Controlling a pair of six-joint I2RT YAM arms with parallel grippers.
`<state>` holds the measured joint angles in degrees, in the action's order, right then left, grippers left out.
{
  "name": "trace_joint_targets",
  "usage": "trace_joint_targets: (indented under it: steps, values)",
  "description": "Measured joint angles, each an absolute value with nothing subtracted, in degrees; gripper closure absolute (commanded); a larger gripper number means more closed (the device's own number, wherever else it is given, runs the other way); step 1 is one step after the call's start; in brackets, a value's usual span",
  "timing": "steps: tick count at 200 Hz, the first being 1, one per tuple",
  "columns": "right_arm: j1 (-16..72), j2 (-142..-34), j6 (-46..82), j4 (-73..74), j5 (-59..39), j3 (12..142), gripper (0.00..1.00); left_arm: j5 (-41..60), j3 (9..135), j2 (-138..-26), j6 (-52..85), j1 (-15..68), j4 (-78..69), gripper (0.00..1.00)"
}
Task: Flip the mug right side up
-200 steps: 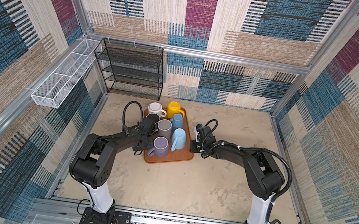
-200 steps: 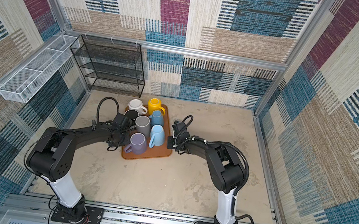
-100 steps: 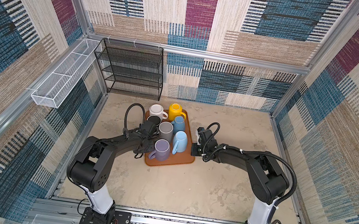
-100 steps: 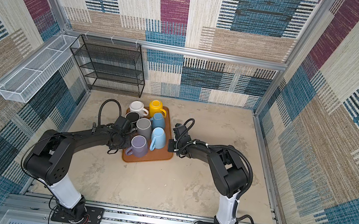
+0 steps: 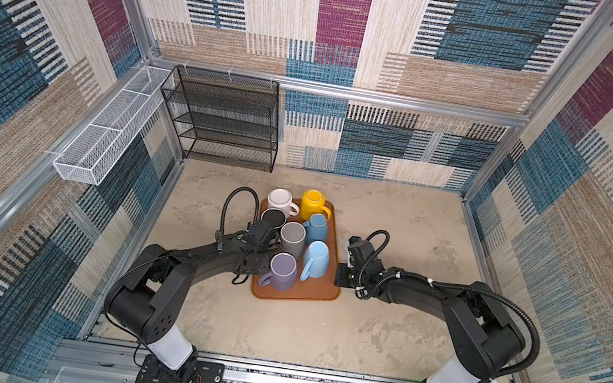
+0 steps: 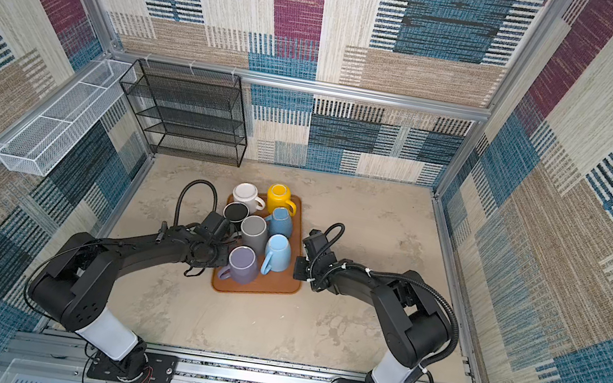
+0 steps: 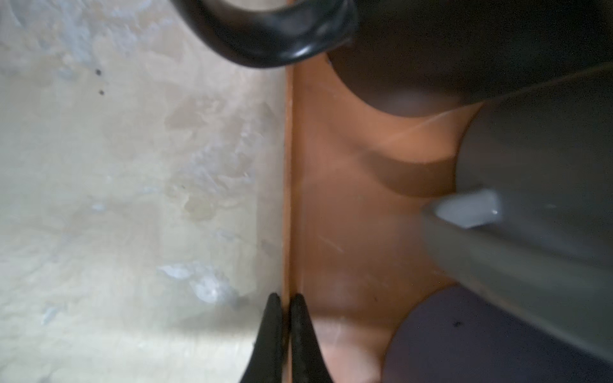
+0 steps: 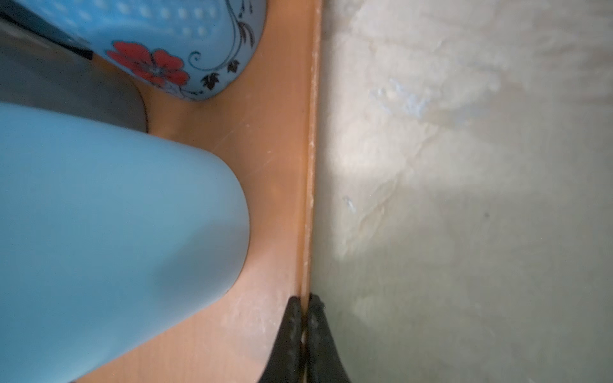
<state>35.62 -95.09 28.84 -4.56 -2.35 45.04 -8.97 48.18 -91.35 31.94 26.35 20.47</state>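
Both grippers are on the tray's opposite rims (image 8: 307, 255) and open tabletop (image 5: 306, 329) is in front of it, so my right gripper keeps pulling the tray until it rests near me, then lets go.
Several mugs stand bunched on an orange tray (image 5: 296, 290) (image 6: 259, 286) in both top views: white (image 5: 280, 200), yellow (image 5: 313, 201), black (image 5: 273, 218), floral blue (image 5: 316, 226), grey (image 5: 292, 236), light blue (image 5: 316, 258) and purple (image 5: 282, 269). Most show a flat base upward. My left gripper (image 7: 286, 298) is shut on the tray's left rim (image 7: 288, 185), beside the purple mug (image 7: 497, 338) and grey mug (image 7: 537, 159). My right gripper (image 8: 305, 298) is shut on the right rim (image 8: 308, 172), next to the light blue mug (image 8: 99, 215).
A black wire shelf rack (image 5: 224, 119) stands at the back left against the wall. A white mesh basket (image 5: 108, 130) hangs on the left wall. Bare tabletop (image 5: 314, 337) stretches in front of the tray and to its right.
The tray with its mugs has slid toward the front of the table, carried between both grippers, which stayed shut on its two rims.
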Motion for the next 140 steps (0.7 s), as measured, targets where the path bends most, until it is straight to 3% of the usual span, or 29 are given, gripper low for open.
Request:
trace_joint_targets:
  steps: [140]
  values:
    - [45.47,-72.47,44.56,-15.33,5.26,27.57,1.00,-10.81,40.03,-83.85,37.56,41.50,19.64,1.00]
